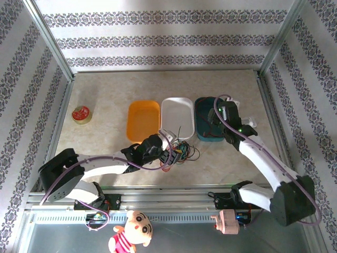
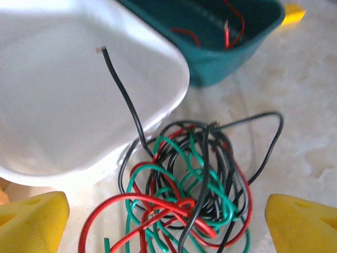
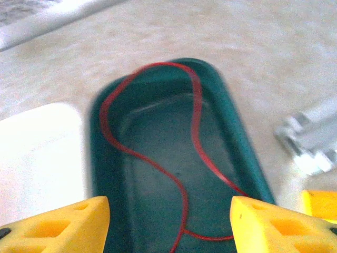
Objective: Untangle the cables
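I see a red loop (image 2: 102, 204) arching clear of the tangle, so I should keep my right gripper's fingers open, carry on toward that loop and close around it.
The cables (image 1: 182, 149) lie as a red, green and black tangle on the table in front of the white tray (image 1: 178, 105). My left gripper (image 1: 169, 154) hangs open over the tangle (image 2: 195, 184), a yellow finger (image 2: 31, 221) on either side and nothing gripped. One black cable end (image 2: 121, 89) sticks up over the white tray (image 2: 58, 116). My right gripper (image 1: 218, 118) stands open above the teal tray (image 1: 202, 138). A single red cable (image 3: 158, 158) lies looped inside the teal tray (image 3: 242, 142), below the open right gripper (image 3: 168, 226), whose fingers (image 3: 274, 224) are apart from it.
An orange tray (image 1: 143, 120) sits left of the white one. A red tape roll (image 1: 81, 114) lies at the far left. Patterned walls and metal posts close in the table. A small doll (image 1: 131, 234) and a pink toy (image 1: 227, 221) sit below the near rail.
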